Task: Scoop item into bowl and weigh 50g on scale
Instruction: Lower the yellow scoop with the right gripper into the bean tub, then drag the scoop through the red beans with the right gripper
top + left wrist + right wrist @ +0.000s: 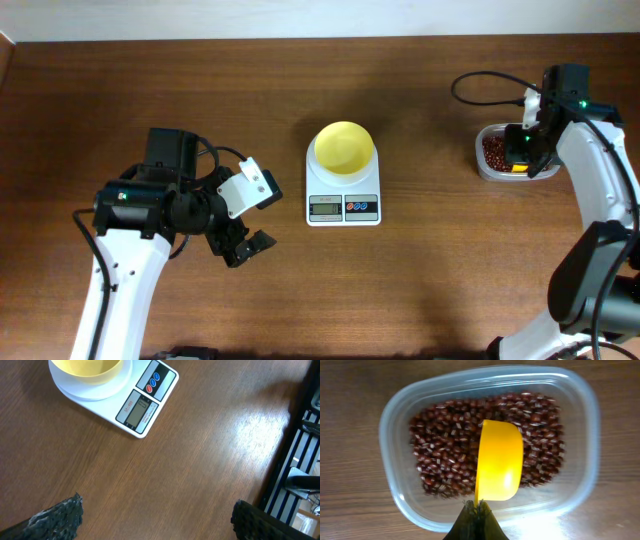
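Note:
The yellow scoop's cup (500,460) is standing on its edge at the beans, so the robot's right gripper should swing the scoop's handle down low and level the cup before it goes to the bowl (344,148).
The pale yellow bowl (344,148) sits empty on the white scale (343,205) at mid-table; both also show in the left wrist view, bowl (86,369) and scale (142,407). At the right, small red-brown beans (445,445) fill a clear plastic tub (395,485), seen from overhead as tub (490,168). My right gripper (478,506) is shut on the handle of a yellow scoop (499,460), which hangs over the beans with its cup empty. My left gripper (245,246) stands open over bare table left of the scale, nothing between its fingers (60,517).
The wooden table (420,280) runs to a pale wall at the back. A black frame (300,460) lies beyond the table edge in the left wrist view. My right arm (600,220) rises along the right side.

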Available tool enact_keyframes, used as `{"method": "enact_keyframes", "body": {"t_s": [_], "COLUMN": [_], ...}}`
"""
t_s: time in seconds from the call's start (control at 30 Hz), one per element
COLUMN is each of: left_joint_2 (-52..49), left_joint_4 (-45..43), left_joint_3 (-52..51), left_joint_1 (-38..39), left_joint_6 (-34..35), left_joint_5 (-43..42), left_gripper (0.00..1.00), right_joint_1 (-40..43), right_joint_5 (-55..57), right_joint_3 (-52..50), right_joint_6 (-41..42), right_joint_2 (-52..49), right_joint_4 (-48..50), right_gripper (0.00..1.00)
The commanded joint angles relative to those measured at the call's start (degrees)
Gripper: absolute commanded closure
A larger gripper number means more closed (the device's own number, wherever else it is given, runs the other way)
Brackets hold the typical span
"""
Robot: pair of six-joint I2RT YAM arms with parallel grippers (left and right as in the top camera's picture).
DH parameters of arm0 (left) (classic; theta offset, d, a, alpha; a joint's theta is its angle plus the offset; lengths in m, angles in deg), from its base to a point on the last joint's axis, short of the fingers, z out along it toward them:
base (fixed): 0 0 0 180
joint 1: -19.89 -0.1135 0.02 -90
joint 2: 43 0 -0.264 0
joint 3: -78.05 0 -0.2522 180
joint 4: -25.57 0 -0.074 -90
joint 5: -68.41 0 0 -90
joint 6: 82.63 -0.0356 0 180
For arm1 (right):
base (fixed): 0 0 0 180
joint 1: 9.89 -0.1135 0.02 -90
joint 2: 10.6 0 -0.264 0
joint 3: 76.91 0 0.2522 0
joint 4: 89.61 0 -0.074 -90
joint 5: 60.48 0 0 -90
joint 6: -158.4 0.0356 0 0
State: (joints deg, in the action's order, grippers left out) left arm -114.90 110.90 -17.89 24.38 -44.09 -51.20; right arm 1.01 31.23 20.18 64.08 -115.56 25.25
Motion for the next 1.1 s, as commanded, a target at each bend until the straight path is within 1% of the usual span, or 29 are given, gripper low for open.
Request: {"method": "enact_keyframes", "body": {"t_s": [0.0,0.17,0.3,0.47,0.63,0.77,0.83,0.93,1.07], "left_joint_2": [0.24,0.24,0.24,0.24,0.24,0.24,0.24,0.24,0.24], "left_joint_4": [0.07,0.07,0.07,0.07,0.07,0.07,0.07,0.07,0.07], "left_joint_3": [0.72,0.72,0.72,0.72,0.72,0.72,0.72,0.72,0.72], "left_joint_1": [0.22,0.22,0.22,0.22,0.22,0.22,0.22,0.22,0.24], "left_joint_6": [-0.92,-0.92,-0.92,-0.92,-0.92,-0.92,-0.92,-0.92,-0.92], "left_joint_5": [-1.03,-1.03,-1.03,-1.03,-1.03,-1.03,-1.03,-1.03,-1.03], "left_gripper": [0.01,0.01,0.01,0.01,0.01,0.01,0.01,0.01,0.01], "right_joint_1": [0.07,0.07,0.13,0.44,4.96,9.42,10.21,10.97,11.08], "right_joint_5": [-8.92,-14.67,-14.91,-15.04,-15.63,-22.77,-23.37,-29.22,-30.21], "right_joint_3": [-0.31,-0.31,-0.31,-0.31,-0.31,-0.83,-1.66,-3.19,-3.19], "right_joint_6": [0.74,1.07,6.78,6.75,6.75,6.71,6.73,6.69,6.69], "right_joint_2": [-2.25,-2.25,-2.25,-2.25,-2.25,-2.75,-3.93,-6.05,-6.43], "right_joint_4": [-0.17,-0.22,-0.33,-2.14,-2.82,-2.75,-2.58,-0.87,-1.07], "right_gripper": [0.96,0.96,0.96,0.96,0.96,0.96,0.96,0.96,0.96]}}
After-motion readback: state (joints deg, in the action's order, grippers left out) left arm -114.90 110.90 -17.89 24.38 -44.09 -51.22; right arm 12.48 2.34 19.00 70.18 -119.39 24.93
